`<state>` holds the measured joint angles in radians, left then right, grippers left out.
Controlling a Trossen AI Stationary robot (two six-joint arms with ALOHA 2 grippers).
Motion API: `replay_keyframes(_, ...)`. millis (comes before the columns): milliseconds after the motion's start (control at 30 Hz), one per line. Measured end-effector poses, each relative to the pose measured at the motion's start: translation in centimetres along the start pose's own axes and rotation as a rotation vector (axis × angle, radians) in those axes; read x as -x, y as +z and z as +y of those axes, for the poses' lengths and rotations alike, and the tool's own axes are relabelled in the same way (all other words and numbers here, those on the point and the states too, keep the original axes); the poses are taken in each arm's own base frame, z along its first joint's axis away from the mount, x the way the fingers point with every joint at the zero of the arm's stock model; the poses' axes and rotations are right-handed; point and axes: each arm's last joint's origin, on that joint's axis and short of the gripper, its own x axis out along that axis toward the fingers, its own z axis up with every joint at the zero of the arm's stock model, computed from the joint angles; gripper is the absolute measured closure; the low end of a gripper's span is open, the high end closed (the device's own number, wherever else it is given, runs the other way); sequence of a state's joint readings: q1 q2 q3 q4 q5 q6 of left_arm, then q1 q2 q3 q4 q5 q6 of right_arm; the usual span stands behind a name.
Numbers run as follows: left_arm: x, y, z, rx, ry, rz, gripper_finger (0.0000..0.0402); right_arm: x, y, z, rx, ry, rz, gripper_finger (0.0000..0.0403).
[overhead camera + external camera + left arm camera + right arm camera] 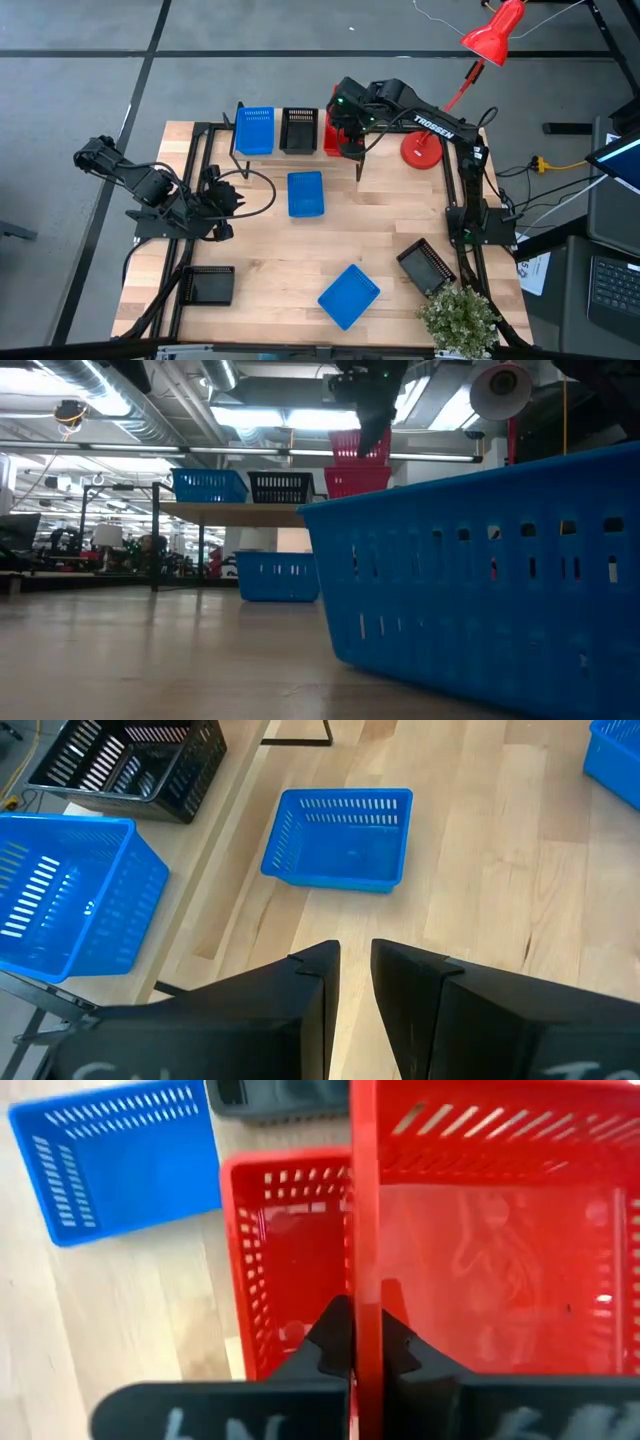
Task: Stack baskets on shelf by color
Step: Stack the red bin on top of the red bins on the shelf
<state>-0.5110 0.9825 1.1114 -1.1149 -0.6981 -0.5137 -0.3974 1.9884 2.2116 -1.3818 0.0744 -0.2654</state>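
The upper red basket [500, 1250] is hanging level and square to the lower red basket, so the robot's right gripper keeps moving it over the uncovered end [300, 1265] until it nests.
On the shelf [275, 152] at the table's far edge stand a blue basket [254, 130], a black basket [298, 130] and a red basket [357, 482]. My right gripper [348, 132] hangs over the shelf's right end, shut on a second red basket [360, 446] just above the first. On the tabletop rest two blue baskets [305, 194] [348, 296] and two black ones [211, 285] [428, 265]. My left gripper [226, 200] waits near the table's left edge, its fingers nearly together and holding nothing. My right gripper pinches one side wall [365, 1270] of the upper red basket, one finger inside and one outside. It comes from above, pointing down. The basket hangs level, partly over the lower red basket [285, 1250]. I cannot tell whether the two touch.
A red desk lamp's base [424, 150] stands right of the shelf. A potted plant [458, 318] sits at the near right corner. Bare wood lies between the middle blue basket and the near edge. The low view is half filled by the near blue basket [480, 570].
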Motion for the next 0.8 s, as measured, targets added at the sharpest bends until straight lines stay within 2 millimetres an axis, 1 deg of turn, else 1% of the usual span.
replay_keyframes(167, 0.0, 0.0, 0.0, 0.000, 0.000, 0.000, 0.0347, -1.8, -0.2, 0.8, 0.021, 0.015, 0.037, 0.0403)
replay_keyframes(233, 0.0, 0.0, 0.0, 0.000, 0.000, 0.000, 0.0347, -2.2, -0.2, 1.0, 0.027, 0.017, 0.043, 0.0403)
replay_keyframes(500, 0.0, 0.0, 0.0, 0.001, 0.000, -0.001, 0.0347, -2.4, 0.3, 2.1, 0.079, 0.030, 0.018, 0.0403)
replay_keyframes(633, 0.0, 0.0, 0.0, 0.001, 0.000, -0.001, 0.0347, -2.4, 0.3, 2.4, 0.082, 0.075, 0.008, 0.0403)
replay_keyframes(800, 0.0, 0.0, 0.0, 0.001, 0.001, -0.001, 0.0347, -2.4, 0.3, 2.4, 0.068, 0.075, 0.009, 0.0398)
